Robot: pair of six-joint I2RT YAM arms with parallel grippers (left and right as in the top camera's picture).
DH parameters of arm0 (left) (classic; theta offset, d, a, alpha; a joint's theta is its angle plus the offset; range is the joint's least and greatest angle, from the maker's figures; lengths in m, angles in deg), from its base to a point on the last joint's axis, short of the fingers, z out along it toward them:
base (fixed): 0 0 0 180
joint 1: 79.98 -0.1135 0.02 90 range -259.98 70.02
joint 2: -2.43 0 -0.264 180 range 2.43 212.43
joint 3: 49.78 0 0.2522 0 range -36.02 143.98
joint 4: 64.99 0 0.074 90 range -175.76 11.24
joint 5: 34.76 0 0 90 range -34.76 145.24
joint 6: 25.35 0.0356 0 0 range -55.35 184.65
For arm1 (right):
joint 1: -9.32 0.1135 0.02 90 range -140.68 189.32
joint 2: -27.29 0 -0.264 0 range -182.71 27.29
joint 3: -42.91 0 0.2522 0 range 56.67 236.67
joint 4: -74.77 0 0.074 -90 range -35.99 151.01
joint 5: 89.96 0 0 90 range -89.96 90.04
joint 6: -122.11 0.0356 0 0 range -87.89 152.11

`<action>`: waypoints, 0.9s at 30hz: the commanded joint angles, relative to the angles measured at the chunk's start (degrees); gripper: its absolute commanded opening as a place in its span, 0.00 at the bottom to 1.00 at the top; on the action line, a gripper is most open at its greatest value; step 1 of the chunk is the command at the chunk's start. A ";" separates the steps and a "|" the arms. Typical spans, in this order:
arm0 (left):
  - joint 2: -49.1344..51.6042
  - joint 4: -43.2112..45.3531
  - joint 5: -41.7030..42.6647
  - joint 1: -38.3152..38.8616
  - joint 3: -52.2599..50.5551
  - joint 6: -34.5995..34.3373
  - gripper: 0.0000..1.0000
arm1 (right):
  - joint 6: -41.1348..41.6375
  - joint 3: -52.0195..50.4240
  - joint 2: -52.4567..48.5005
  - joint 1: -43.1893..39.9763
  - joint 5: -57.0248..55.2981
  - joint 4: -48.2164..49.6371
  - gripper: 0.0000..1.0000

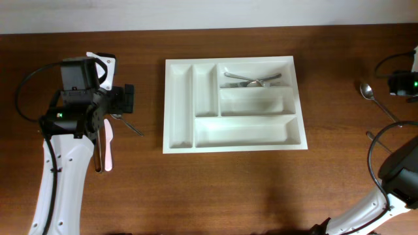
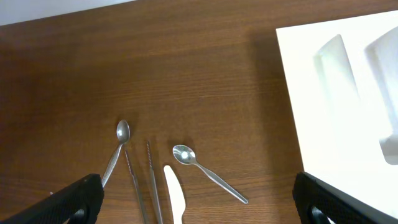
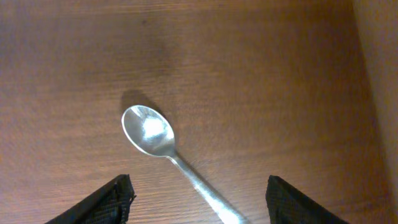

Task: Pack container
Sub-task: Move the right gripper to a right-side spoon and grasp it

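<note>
The metal spoon's handle (image 1: 384, 111) is clear between the right gripper's open fingers, so the robot's right gripper keeps going down until they are on both sides of the neck (image 1: 373, 99) below the bowl, and then close.
The white cutlery tray (image 1: 234, 140) lies mid-table, with forks (image 1: 251, 81) in its top long compartment; its corner shows in the left wrist view (image 2: 336, 112). My left gripper (image 2: 198, 202) is open above loose cutlery: a small spoon (image 2: 205, 169), a white plastic knife (image 2: 175, 198), two thin metal sticks (image 2: 144, 180) and another spoon (image 2: 117, 149). My right gripper (image 3: 198, 205) is open over a metal spoon (image 3: 163, 143) at the table's far right (image 1: 367, 90).
The white knife (image 1: 108, 147) and a spoon handle (image 1: 132, 126) lie left of the tray beneath the left arm. Cables loop near both arms. The back table edge meets a white wall.
</note>
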 commanded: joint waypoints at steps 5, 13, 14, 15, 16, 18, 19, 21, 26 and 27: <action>0.39 0.17 -0.61 0.13 1.25 0.92 0.99 | -10.73 -0.42 -7.17 -0.24 1.64 3.06 0.69; 0.39 0.17 -0.61 0.13 1.25 0.92 0.99 | -11.15 -0.46 -12.85 -0.22 1.20 3.89 0.68; 0.39 0.17 -0.61 0.13 1.25 0.92 0.99 | -11.15 -0.46 -13.11 -0.24 1.27 3.89 0.68; 0.39 0.17 -0.61 0.13 1.25 0.92 0.99 | -11.13 -0.46 -13.64 -0.22 1.29 3.91 0.68; 0.39 0.17 -0.61 0.13 1.25 0.92 0.99 | -11.13 -0.46 -13.84 -0.22 1.27 3.89 0.67; 0.39 0.17 -0.61 0.13 1.25 0.94 0.99 | -11.10 -0.46 -14.51 -0.22 1.27 3.17 0.63; 0.39 0.17 -0.61 0.13 1.25 0.94 0.99 | -11.13 -0.46 -14.75 -0.22 1.25 2.32 0.62; 0.39 0.17 -0.61 0.13 1.25 0.92 0.99 | -11.13 -0.50 -15.30 -0.22 1.25 0.63 0.60; 0.39 0.17 -0.61 0.13 1.25 0.92 0.99 | -9.70 -0.52 -15.78 -0.22 1.05 -2.64 0.39; 0.39 0.17 -0.61 0.13 1.25 0.92 0.99 | -7.93 -0.50 -15.76 -0.22 0.42 -2.71 0.32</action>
